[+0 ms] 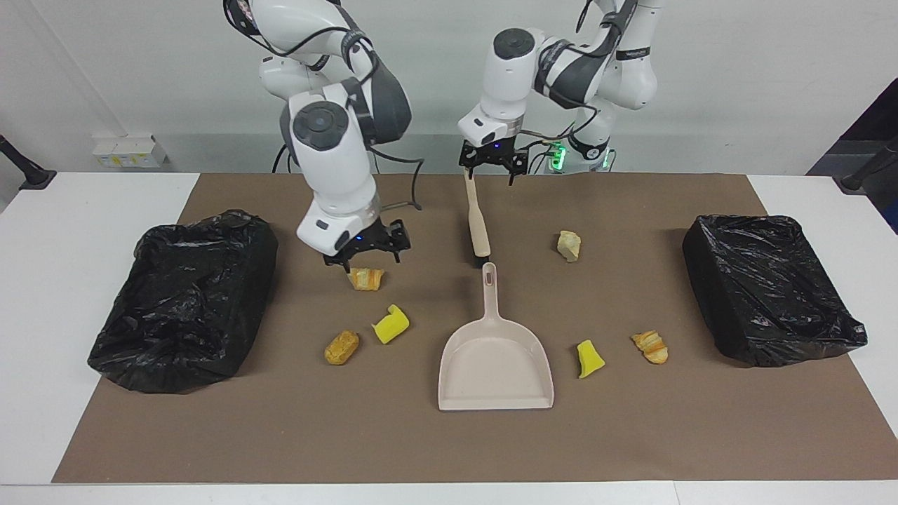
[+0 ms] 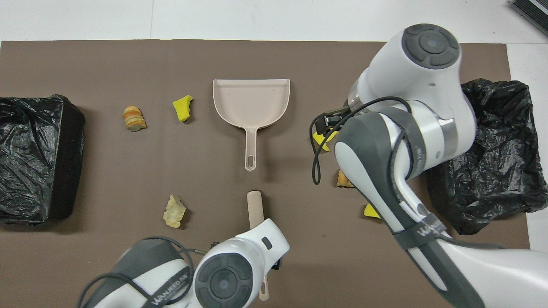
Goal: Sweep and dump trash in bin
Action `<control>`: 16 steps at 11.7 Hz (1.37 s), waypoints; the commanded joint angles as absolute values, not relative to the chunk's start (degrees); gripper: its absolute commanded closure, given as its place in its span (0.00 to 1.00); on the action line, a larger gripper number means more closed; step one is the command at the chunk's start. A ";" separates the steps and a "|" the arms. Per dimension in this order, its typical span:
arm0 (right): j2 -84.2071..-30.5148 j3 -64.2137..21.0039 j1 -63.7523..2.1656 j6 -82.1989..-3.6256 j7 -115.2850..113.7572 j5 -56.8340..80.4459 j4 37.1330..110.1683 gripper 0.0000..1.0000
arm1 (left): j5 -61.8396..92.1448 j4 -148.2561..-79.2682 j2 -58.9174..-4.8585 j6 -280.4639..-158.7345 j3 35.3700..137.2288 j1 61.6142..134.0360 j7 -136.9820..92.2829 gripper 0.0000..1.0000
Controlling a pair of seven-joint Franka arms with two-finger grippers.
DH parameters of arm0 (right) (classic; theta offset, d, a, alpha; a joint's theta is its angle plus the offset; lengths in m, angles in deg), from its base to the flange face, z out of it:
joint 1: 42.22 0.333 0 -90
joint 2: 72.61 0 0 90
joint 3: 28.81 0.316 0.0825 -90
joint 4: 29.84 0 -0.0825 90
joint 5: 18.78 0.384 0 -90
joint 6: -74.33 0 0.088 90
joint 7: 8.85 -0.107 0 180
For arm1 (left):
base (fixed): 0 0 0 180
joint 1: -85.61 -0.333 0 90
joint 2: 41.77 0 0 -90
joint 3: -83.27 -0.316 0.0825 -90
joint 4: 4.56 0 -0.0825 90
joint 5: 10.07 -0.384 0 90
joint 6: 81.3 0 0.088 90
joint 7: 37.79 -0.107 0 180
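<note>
The pale lump (image 2: 174, 211) is sitting loose and has a shadow (image 2: 186, 217) along its raised edge, so the pale lump will slide easily across the mat when I sweep.
Trash lies scattered on the brown mat: a striped pastry piece (image 1: 365, 278), a yellow sponge chunk (image 1: 391, 324), a tan lump (image 1: 342, 347), a pale lump (image 1: 569, 245), two more yellow chunks (image 1: 590, 358) and a second pastry piece (image 1: 649, 346). A black-lined bin (image 1: 186, 301) stands at the right arm's end and another bin (image 1: 768, 287) at the left arm's end. My right gripper (image 1: 363, 261) hangs open just over a yellow sponge chunk. My left gripper (image 1: 489, 175) is open over the brush's handle end, holding nothing.
A beige dustpan (image 1: 495, 361) lies mid-mat with its handle pointing toward the robots. The beige brush (image 1: 478, 224) lies in line with it, nearer to the robots. In the overhead view the left arm's wrist (image 2: 222, 278) covers the brush handle.
</note>
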State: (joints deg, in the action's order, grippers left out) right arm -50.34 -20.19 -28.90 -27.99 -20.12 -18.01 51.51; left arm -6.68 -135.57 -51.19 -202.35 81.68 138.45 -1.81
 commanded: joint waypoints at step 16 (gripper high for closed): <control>-29.55 -20.54 -11.81 -38.43 -41.28 -25.99 36.69 0.47 | -11.36 -140.54 -49.59 -200.95 80.02 145.12 6.85 1.00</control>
